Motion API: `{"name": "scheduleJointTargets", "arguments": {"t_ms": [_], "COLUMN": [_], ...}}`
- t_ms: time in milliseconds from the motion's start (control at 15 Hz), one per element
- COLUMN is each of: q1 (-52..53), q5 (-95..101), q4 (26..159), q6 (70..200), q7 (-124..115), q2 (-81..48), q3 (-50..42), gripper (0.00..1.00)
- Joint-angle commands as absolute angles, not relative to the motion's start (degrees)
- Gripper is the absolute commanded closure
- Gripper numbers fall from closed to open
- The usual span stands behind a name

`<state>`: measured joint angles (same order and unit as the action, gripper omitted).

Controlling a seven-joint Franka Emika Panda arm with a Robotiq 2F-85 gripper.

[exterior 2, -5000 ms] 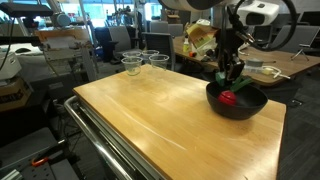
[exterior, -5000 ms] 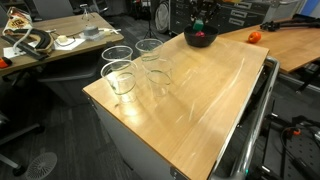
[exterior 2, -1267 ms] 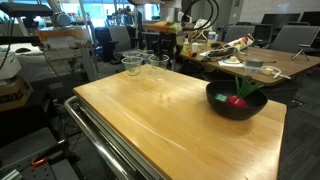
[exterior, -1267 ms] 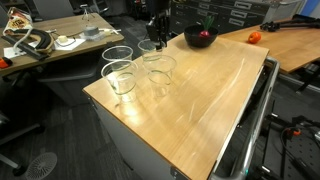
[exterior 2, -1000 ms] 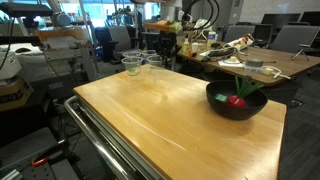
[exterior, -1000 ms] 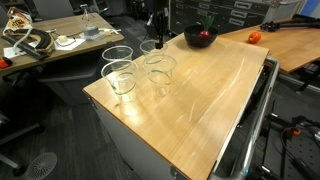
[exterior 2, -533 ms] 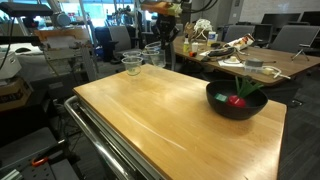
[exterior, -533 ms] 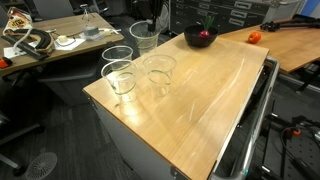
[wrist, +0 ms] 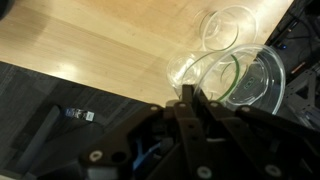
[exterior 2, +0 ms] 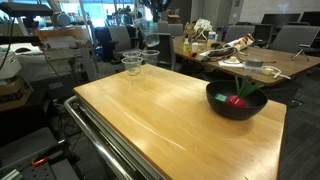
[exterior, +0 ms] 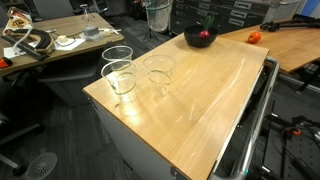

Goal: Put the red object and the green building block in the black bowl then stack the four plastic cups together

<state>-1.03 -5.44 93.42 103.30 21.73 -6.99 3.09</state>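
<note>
The held cup is up high and out of line with the clear cup nearest the black bowl. My gripper should center the held cup and lower it into the clear cup.
My gripper is shut on the rim of a clear plastic cup and holds it high above the table's far end; the cup also shows in both exterior views. Three more clear cups stand on the wooden table, and two show below in the wrist view. The black bowl holds the red object and the green block.
An orange ball lies on the neighbouring wooden table to the right of the bowl. Cluttered desks and chairs stand around. The table's metal frame runs along one side.
The gripper closed on the far cup and lifted it straight up off the table. Five seconds ago it was at the black bowl.
</note>
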Motion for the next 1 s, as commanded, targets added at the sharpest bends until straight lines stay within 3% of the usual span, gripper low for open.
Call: {"name": "scheduleJointTargets", "arguments": {"t_ms": [0,933], "q1": [-0.8,1.8], "q5": [-7.0,-11.6], "q4": [97.1,97.6], "q6": [97.5,98.9], "q7": [27.8,27.8], "q2": [-0.5,-9.4], "q3": [2.9,4.1], "gripper": [0.99,0.99]}}
